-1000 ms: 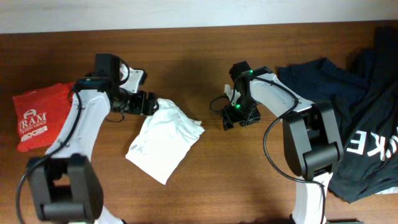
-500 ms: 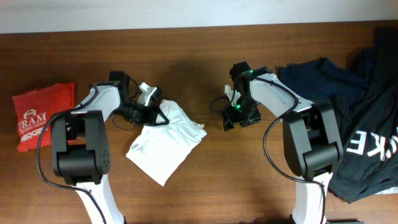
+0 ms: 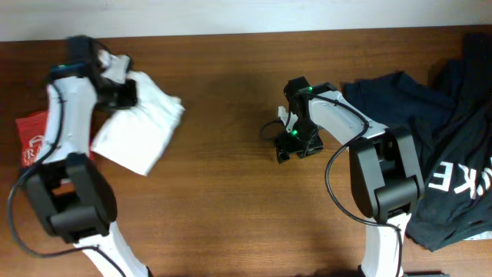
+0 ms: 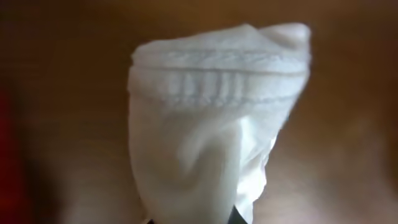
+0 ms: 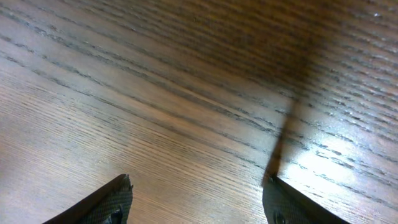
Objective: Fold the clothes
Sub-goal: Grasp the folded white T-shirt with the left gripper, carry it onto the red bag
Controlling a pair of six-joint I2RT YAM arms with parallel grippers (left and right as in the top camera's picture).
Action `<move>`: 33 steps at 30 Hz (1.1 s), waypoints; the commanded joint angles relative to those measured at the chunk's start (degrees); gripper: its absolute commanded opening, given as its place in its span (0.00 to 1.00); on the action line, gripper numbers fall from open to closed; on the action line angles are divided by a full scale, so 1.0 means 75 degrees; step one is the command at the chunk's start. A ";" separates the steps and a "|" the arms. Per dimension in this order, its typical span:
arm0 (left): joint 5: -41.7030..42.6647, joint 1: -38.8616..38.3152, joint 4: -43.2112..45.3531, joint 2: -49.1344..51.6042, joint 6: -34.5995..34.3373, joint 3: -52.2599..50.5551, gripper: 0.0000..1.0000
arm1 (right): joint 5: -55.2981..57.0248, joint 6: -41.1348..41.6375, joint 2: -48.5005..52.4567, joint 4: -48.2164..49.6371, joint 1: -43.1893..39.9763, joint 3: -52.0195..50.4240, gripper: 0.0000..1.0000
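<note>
I can see the folded white T-shirt (image 3: 143,127) hanging together beside the red shirt (image 3: 31,136), so I keep carrying it with my left gripper until it lies over the red shirt, then let go.
The white T-shirt (image 3: 140,123), folded into a small bundle, hangs at the far left of the table with its lower edge beside the red shirt. My left gripper (image 3: 127,89) is shut on its upper edge. In the left wrist view the white T-shirt (image 4: 211,124) fills the middle, its ribbed collar band showing, and the left gripper (image 4: 193,219) is almost fully hidden behind the cloth. My right gripper (image 3: 296,145) stands open over bare wood near the table's middle. The right wrist view shows only wood grain between the dark fingers of the right gripper (image 5: 199,194).
A small red shirt with white lettering (image 3: 31,142) lies at the left edge, partly under my left arm. Dark garments with white letters (image 3: 438,138) are heaped at the right. The wooden table (image 3: 231,200) shows between the two arms.
My left gripper has shut on the white T-shirt and carried it left and toward the back, next to the red shirt. The right arm has not moved.
</note>
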 commanded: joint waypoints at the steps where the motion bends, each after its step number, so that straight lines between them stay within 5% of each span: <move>1: -0.1606 0.0653 0.0291 -0.0297 -0.0568 0.0236 0.00 | 0.0096 -0.0015 0.0131 -0.0032 -0.0035 -0.0038 0.71; 7: -0.1953 0.1926 0.0734 -0.0294 -0.1405 0.0236 0.00 | 0.0093 -0.0015 0.0131 -0.0032 -0.0035 -0.0038 0.71; 20: -0.1979 0.3127 0.1139 -0.0294 -0.1711 0.0236 0.02 | 0.0096 -0.0015 0.0131 -0.0082 -0.0035 -0.0038 0.71; 22: -0.1979 0.3182 0.1128 -0.0294 -0.1708 0.0236 0.55 | 0.0096 -0.0015 0.0131 -0.0085 -0.0035 -0.0038 0.71; 23: -0.1979 0.3182 0.1131 -0.0294 -0.1708 0.0236 0.69 | 0.0096 -0.0015 0.0131 -0.0085 -0.0035 -0.0038 0.72; 29: -0.1926 0.3115 0.1078 -0.0501 -0.1708 0.0236 0.75 | 0.0093 -0.0015 0.0131 -0.0082 -0.0035 -0.0038 0.72; 33: -0.1186 0.2081 0.1023 -0.0758 -0.1550 0.0236 0.76 | -0.0475 -0.0012 0.0131 0.0125 -0.0035 -0.0038 0.77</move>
